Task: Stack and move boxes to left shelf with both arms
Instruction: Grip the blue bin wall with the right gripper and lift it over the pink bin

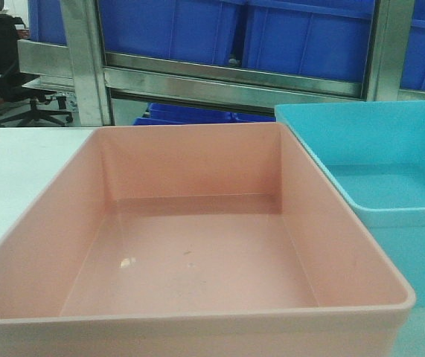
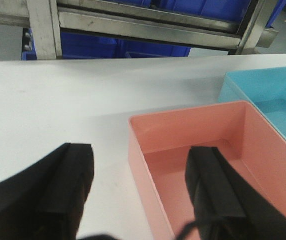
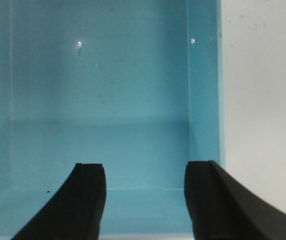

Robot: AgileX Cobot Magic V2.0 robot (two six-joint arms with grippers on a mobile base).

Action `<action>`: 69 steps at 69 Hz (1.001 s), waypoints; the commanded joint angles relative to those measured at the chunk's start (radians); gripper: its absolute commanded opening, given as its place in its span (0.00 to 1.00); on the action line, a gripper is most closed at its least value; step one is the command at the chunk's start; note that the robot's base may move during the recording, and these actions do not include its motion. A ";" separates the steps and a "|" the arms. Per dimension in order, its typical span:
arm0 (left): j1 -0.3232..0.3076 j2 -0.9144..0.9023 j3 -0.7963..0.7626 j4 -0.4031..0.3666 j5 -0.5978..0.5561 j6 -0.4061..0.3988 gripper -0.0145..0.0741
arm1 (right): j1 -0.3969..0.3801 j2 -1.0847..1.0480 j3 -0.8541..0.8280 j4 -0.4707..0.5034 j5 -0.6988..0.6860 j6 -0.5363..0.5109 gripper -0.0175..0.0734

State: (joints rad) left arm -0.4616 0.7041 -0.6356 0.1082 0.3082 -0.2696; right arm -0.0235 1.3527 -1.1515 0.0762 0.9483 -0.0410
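Note:
The pink box's sides spread outward toward its open top. So the blue box will go most of the way down inside when I lower it.
Two boxes stand side by side on the white table. The pale pink box is nearest the front camera, and the light blue box is to its right. In the left wrist view my left gripper is open. It straddles the left wall of the pink box, one finger outside over the table, the other inside. My right gripper is open too, hanging over the inside of the blue box near its right wall. Both boxes are empty. The left shelf is out of view.
A steel rack holding dark blue storage bins stands behind the table. More blue bins sit lower behind it. An office chair is at the far left. White table surface stretches left of the pink box.

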 commanded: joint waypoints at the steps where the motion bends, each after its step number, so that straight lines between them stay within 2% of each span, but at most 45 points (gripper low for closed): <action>1: 0.000 0.002 -0.028 -0.027 -0.050 -0.003 0.53 | -0.041 0.054 -0.109 -0.003 0.002 -0.066 0.69; 18: 0.000 0.002 -0.028 -0.029 -0.025 -0.003 0.53 | -0.146 0.250 -0.279 0.002 0.024 -0.197 0.69; 29: 0.000 0.002 -0.028 -0.029 -0.024 -0.003 0.53 | -0.152 0.353 -0.315 0.053 0.015 -0.250 0.69; 54: 0.000 0.002 -0.028 -0.037 -0.021 -0.003 0.53 | -0.155 0.510 -0.315 0.056 -0.048 -0.251 0.68; 60: 0.000 0.002 -0.028 -0.039 -0.021 -0.003 0.53 | -0.155 0.512 -0.315 0.056 -0.048 -0.251 0.60; 69: 0.000 0.002 -0.028 -0.039 -0.021 -0.003 0.53 | -0.155 0.512 -0.315 0.056 -0.040 -0.251 0.29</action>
State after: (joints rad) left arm -0.4616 0.7043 -0.6356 0.0743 0.3612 -0.2696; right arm -0.1708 1.9168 -1.4378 0.1259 0.9195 -0.2795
